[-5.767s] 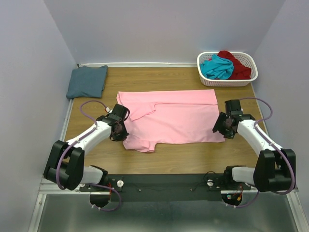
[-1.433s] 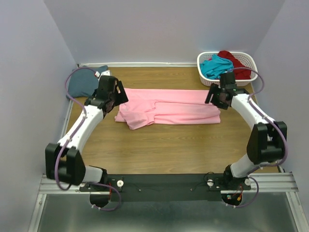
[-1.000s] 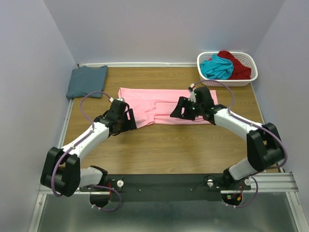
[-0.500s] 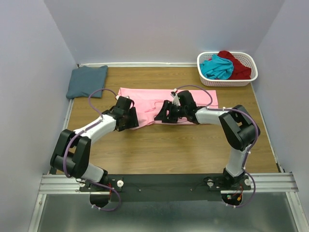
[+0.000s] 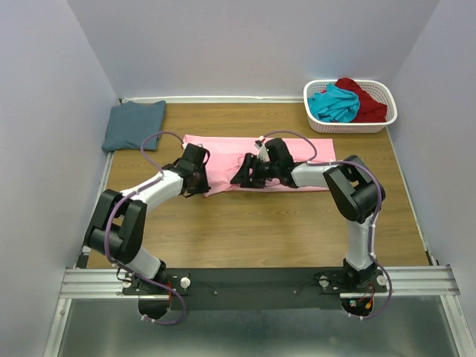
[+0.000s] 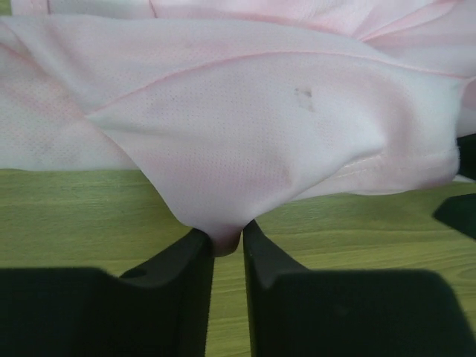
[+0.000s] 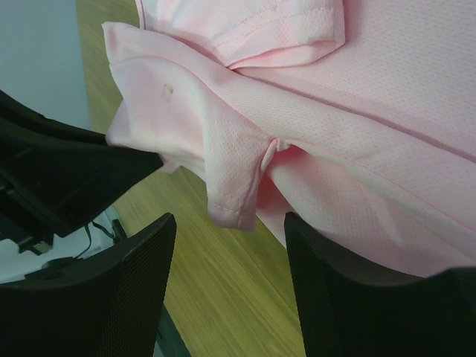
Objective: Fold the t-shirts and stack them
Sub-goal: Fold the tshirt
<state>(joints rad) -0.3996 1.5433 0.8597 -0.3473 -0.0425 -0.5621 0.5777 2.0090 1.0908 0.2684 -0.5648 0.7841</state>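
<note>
The robot's left gripper is pinching a gathered flap (image 6: 223,190) next to the right gripper, so the left gripper should open and both grippers should spread to the pink t-shirt's opposite ends (image 5: 326,150).
The light pink t-shirt (image 5: 297,152) lies folded into a long band across the middle of the table. My left gripper (image 5: 199,181) sits at the band's near-left corner. In the left wrist view the left gripper (image 6: 227,242) is shut on a pinch of the pink t-shirt (image 6: 260,126) at its front edge. My right gripper (image 5: 244,177) is just to the right, at the near edge. In the right wrist view the right gripper (image 7: 227,223) stands open, and a folded sleeve hem (image 7: 234,201) hangs between its fingers, touching neither.
A folded slate blue-grey t-shirt (image 5: 134,125) lies at the far left corner. The white slotted basket (image 5: 349,126) at the far right holds a teal t-shirt (image 5: 335,103) and a dark red one (image 5: 366,100). Bare wood runs along the near side.
My left gripper has closed onto the pink shirt's near-left edge. My right gripper has slid left along the near edge, close to the left one, and widened slightly.
</note>
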